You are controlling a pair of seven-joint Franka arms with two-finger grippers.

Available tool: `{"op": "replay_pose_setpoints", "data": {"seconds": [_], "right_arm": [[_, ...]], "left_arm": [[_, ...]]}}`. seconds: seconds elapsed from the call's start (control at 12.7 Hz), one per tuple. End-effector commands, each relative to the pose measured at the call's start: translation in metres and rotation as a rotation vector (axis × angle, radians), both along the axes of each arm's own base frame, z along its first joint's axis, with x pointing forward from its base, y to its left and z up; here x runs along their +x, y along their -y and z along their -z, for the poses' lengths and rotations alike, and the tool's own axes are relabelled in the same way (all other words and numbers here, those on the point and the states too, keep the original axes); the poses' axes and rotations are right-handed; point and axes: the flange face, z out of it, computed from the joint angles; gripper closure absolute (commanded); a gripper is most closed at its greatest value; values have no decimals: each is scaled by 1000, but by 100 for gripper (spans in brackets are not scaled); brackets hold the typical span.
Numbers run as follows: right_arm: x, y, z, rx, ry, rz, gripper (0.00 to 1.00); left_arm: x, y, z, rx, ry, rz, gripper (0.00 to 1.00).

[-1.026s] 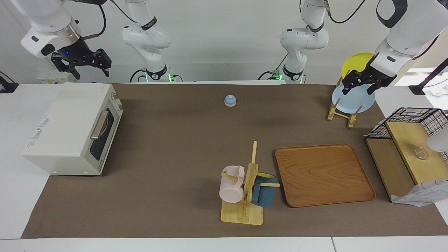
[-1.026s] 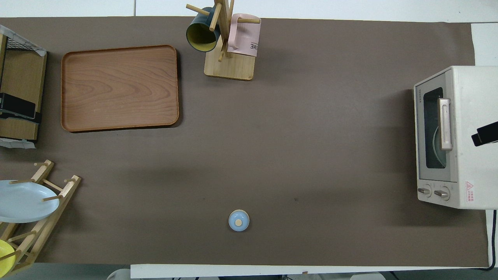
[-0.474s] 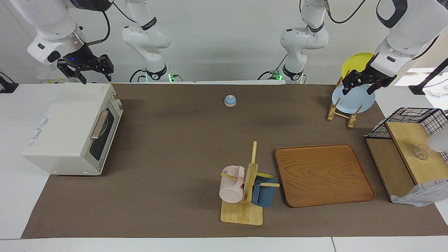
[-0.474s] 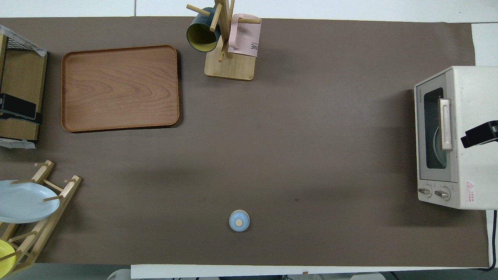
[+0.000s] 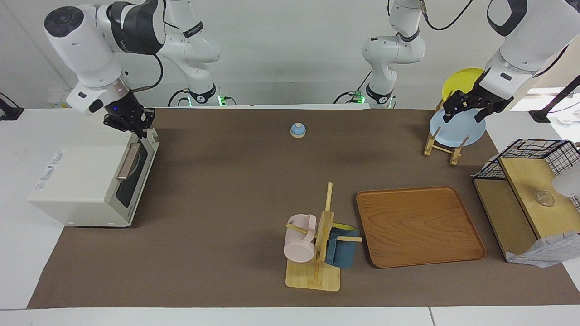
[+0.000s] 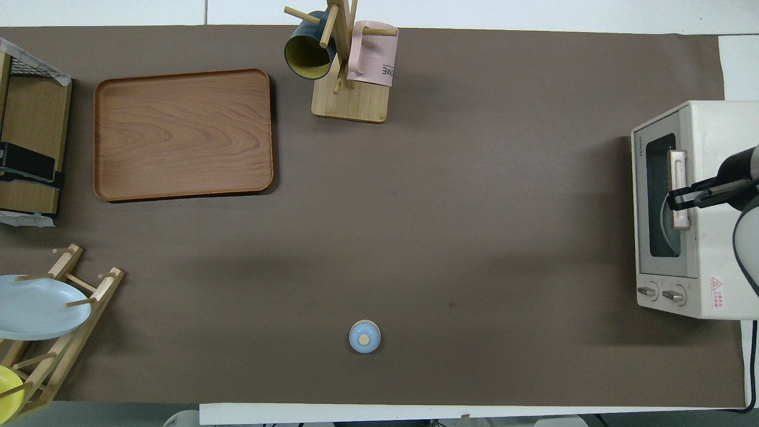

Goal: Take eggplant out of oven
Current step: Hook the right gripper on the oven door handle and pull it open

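Note:
The robot should expect a plate with the hidden eggplant on it when it opens the oven door (image 6: pixel 656 264), because a curved pale rim (image 6: pixel 664 222) shows through the glass.
The cream-white oven (image 5: pixel 81 167) stands at the right arm's end of the table with its dark glass door shut; it also shows in the overhead view (image 6: pixel 711 136). The eggplant is hidden; only a curved pale rim shows through the glass. My right gripper (image 5: pixel 135 129) is nearly closed and points down over the oven's top front edge, just above the tan handle (image 5: pixel 128 162). In the overhead view the right gripper (image 6: pixel 676 198) lies over the handle (image 6: pixel 678 172). My left gripper (image 5: pixel 462 113) is open and waits over the plate rack.
A small blue bell (image 5: pixel 297 130) sits near the robots at mid table. A mug tree (image 5: pixel 317 244) with a pink and a blue mug stands beside a wooden tray (image 5: pixel 419 226). A plate rack (image 5: pixel 442 145) and a wire shelf (image 5: pixel 530 199) stand at the left arm's end.
My right gripper has come down and slightly toward the handle from high above the oven to its top front edge, still pointing down. The left arm has not moved.

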Motion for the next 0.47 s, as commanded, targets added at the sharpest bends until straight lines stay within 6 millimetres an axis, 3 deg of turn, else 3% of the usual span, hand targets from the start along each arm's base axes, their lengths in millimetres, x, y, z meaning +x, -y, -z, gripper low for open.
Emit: {"op": "replay_pose_setpoints", "data": {"seconds": [0.0,0.39], "right_arm": [[1,15,11,-72,-23,-36,100],[8,35,43,-127,-41,-84,100]], "left_arm": [[-6,-2,0,2,-11,-1,0],[-6,-2,0,2,-11,-1,0]]}}
